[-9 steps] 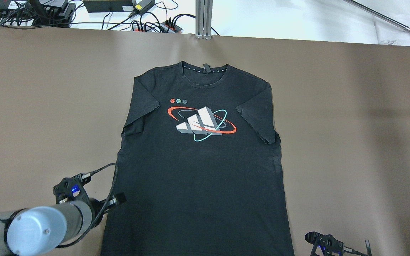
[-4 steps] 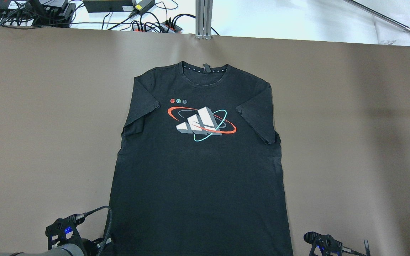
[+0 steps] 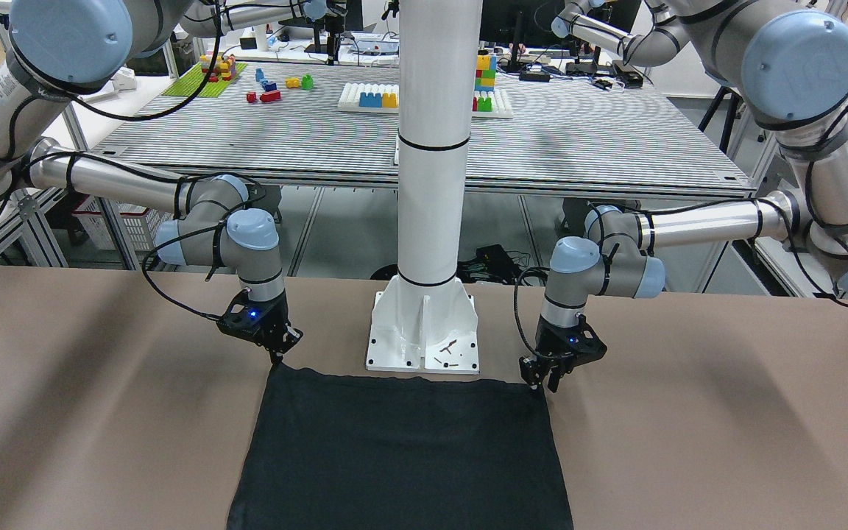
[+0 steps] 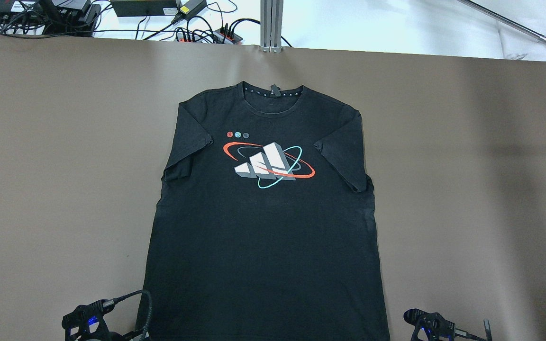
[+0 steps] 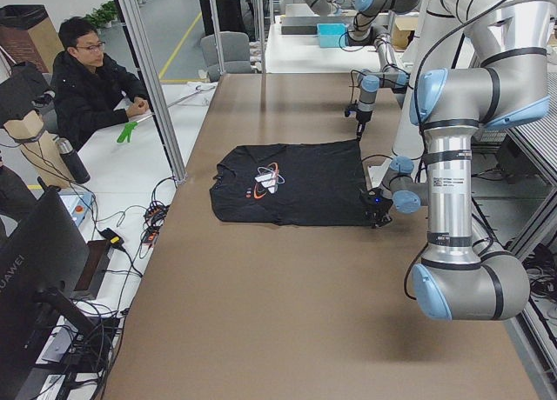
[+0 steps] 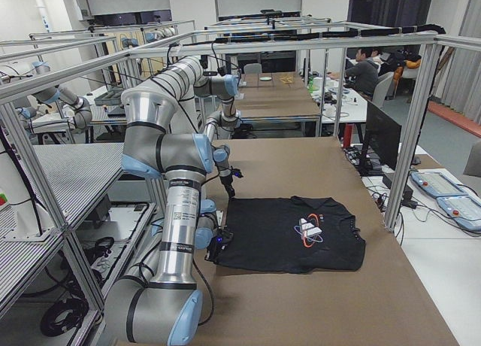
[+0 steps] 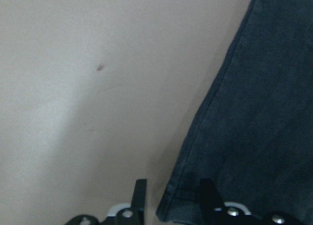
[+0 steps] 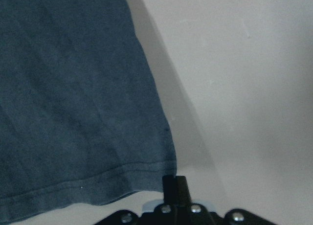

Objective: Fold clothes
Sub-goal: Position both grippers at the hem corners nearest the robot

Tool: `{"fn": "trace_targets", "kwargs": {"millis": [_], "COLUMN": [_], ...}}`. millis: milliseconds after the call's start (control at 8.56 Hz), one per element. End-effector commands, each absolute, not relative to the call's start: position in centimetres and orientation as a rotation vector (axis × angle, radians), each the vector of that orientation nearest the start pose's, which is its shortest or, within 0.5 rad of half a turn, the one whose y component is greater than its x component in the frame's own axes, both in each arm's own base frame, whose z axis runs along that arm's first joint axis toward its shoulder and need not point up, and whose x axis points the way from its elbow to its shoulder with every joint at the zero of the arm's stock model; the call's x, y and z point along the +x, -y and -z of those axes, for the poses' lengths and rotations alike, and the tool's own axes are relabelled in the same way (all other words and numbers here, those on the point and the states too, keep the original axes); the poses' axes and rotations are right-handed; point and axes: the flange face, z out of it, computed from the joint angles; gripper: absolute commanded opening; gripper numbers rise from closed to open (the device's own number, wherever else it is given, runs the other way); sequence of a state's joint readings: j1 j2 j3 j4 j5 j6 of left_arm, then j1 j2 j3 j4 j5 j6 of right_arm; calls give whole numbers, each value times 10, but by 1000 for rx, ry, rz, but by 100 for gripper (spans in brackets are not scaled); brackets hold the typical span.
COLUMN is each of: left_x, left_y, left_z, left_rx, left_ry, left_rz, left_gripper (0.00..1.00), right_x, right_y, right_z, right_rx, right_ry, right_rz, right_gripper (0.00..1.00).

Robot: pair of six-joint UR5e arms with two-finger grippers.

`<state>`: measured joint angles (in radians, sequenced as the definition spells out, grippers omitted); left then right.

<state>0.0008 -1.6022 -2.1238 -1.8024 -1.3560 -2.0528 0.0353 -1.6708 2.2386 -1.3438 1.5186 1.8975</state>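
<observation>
The hem [image 3: 421, 380] is rippling loosely between my grippers, so I expect the black T-shirt [image 3: 403, 455] to fold over onto itself when I bring the hem toward its collar.
A black T-shirt [image 4: 263, 227] with a red, white and teal print lies flat, front up, collar at the far side. It also shows in the front view [image 3: 402, 449]. My left gripper [image 7: 173, 200] is open, its two fingers [image 7: 139, 198] straddling the hem's left corner; in the front view it [image 3: 544, 383] sits at that corner. My right gripper [image 8: 174, 186] is shut, its tips pinching the hem's right corner; the front view shows it [image 3: 277, 358] touching the cloth there. The shirt [image 8: 73, 112] fills the left of that wrist view.
The brown table [image 4: 467, 166] is bare on both sides of the shirt. The robot's white base column [image 3: 424, 331] stands just behind the hem. Cables and power strips [image 4: 197, 28] lie past the far edge. A seated operator [image 5: 87, 87] is beyond it.
My left arm has drawn back along the shirt's left side to the near hem corner. The right gripper and the shirt have not moved.
</observation>
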Motion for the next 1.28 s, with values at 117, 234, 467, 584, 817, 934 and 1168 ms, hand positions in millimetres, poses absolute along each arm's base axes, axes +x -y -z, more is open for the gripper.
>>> {"fn": "trace_targets", "kwargs": {"millis": [117,234,467,584,817,934,1168], "left_x": [481,481,479,478,461,449,424], "left_y": [144,145,147,149,148,147,147], "left_z": [-361,-361,-360,-361,-341,-335,-308], "left_rx": [-11,-11,-6,2,2,-4,-31], "left_ry": [-855,-855,-856,-830,-832,-841,-900], "left_rz": [523,522,519,516,514,511,511], "left_gripper": [24,4,0,0,0,0,0], "right_x": [-424,-425,-425,-426,-421,-407,-380], "right_y": [154,153,154,154,154,155,152], "right_z": [-375,-376,-377,-378,-368,-351,-318], "right_rx": [-65,-62,-61,-60,-65,-75,-112], "right_ry": [792,791,789,788,807,839,833], "right_rz": [-364,-364,-366,-365,-367,-367,-354], "right_gripper": [0,0,0,0,0,0,0]}}
